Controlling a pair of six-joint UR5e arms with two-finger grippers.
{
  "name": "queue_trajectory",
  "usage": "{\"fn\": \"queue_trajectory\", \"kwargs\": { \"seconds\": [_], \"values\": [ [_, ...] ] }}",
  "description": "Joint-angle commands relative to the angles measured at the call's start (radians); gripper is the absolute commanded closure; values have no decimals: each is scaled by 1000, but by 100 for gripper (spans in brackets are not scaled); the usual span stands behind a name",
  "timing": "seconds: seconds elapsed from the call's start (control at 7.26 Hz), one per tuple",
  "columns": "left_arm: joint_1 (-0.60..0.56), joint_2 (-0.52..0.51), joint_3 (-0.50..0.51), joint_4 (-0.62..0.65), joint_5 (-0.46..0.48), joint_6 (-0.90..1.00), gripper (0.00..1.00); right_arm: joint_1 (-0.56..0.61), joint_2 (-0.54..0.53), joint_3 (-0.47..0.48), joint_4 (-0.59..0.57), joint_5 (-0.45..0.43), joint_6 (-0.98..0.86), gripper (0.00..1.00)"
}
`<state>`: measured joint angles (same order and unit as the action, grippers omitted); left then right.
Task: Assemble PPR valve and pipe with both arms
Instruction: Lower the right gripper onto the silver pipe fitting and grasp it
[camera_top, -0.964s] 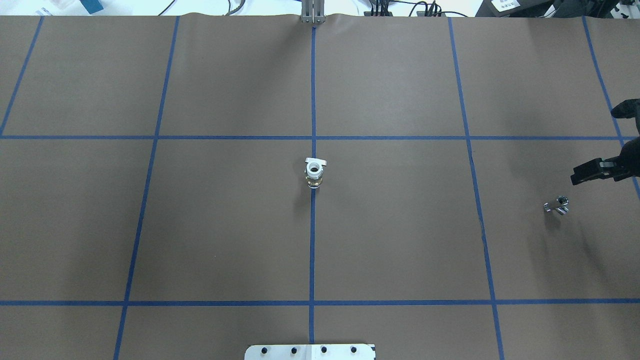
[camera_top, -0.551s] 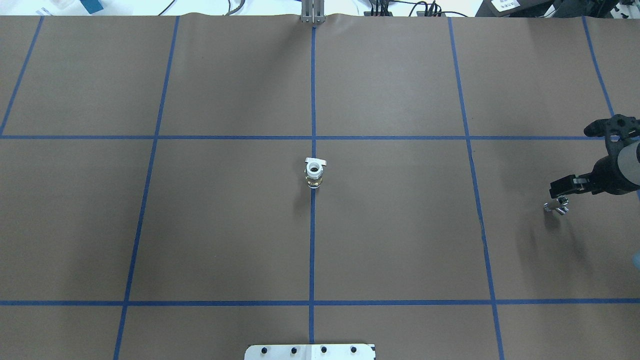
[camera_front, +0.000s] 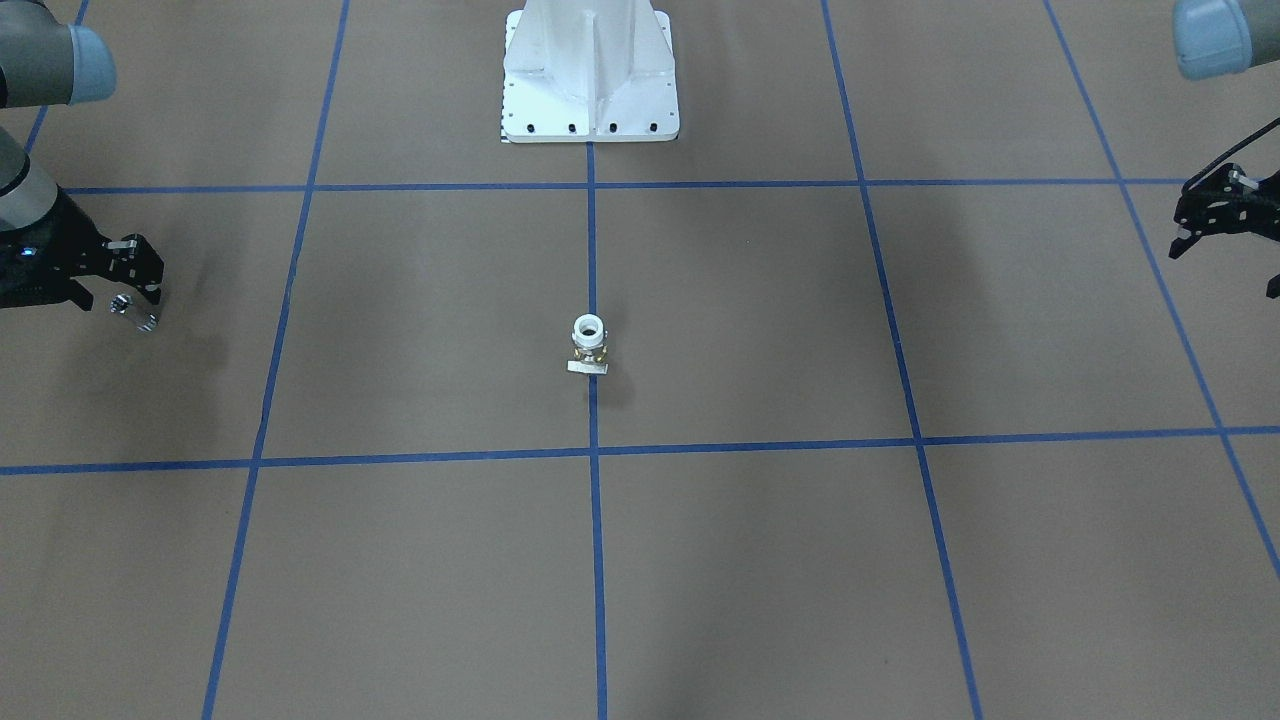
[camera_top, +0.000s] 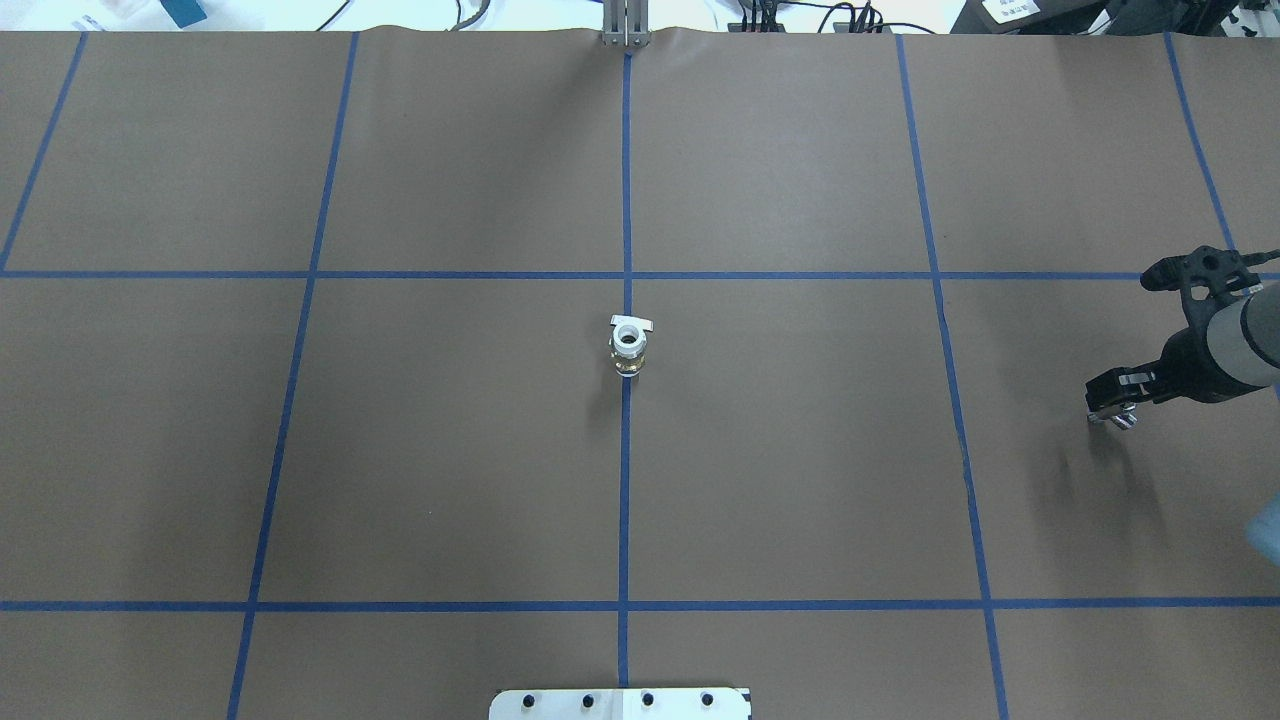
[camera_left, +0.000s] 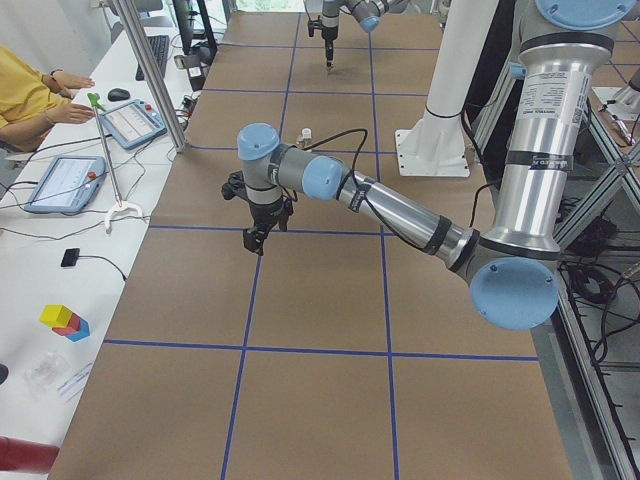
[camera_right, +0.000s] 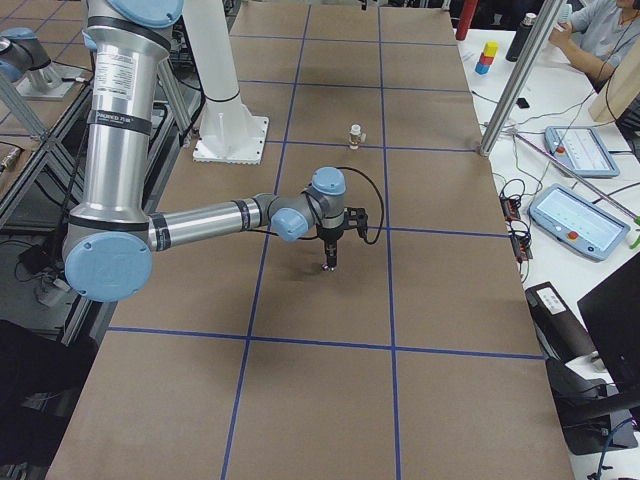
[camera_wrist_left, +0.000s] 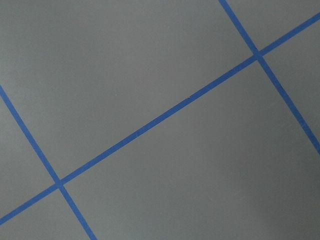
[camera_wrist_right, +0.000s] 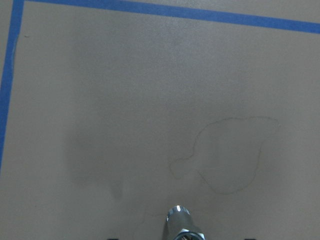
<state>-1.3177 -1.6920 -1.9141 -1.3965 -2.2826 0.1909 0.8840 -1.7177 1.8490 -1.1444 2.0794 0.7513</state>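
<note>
The white socket (camera_front: 588, 331) has a round hole that opens straight up, so the pipe (camera_front: 134, 313) will stay in place on the standing valve when I lower it in.
The PPR valve (camera_top: 628, 345) stands upright on the centre tape line with its white socket up and its flat tab toward the far side; it also shows as the valve (camera_front: 589, 343). The pipe (camera_top: 1112, 419), a small chrome stub, lies at the table's right end. My right gripper (camera_top: 1115, 398) hangs open just over it, fingers not closed on it. In the right wrist view the pipe (camera_wrist_right: 183, 228) sits at the bottom edge. My left gripper (camera_front: 1228, 262) hovers open and empty over the left end, far from the valve.
The white bolted pedestal (camera_front: 590, 100) stands at the robot's side of the table. Blue tape lines divide the brown paper. A person (camera_left: 30, 95) sits beyond the far edge by tablets (camera_left: 130, 122), and a metal post (camera_top: 625, 25) rises at the far middle edge.
My right gripper has come in from the right edge, moving left and down until it is over the pipe. The valve and the pipe have not moved.
</note>
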Motion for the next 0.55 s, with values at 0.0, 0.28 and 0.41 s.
{"fn": "queue_trajectory", "kwargs": {
  "seconds": [0.0, 0.28, 0.41],
  "values": [
    [0, 0, 0, 1, 0, -1, 1, -3, 1, -5, 0, -1, -3, 30],
    [0, 0, 0, 1, 0, -1, 1, -5, 4, -14, 0, -2, -3, 35],
    [0, 0, 0, 1, 0, -1, 1, -5, 9, -16, -1, -2, -3, 41]
  ]
}}
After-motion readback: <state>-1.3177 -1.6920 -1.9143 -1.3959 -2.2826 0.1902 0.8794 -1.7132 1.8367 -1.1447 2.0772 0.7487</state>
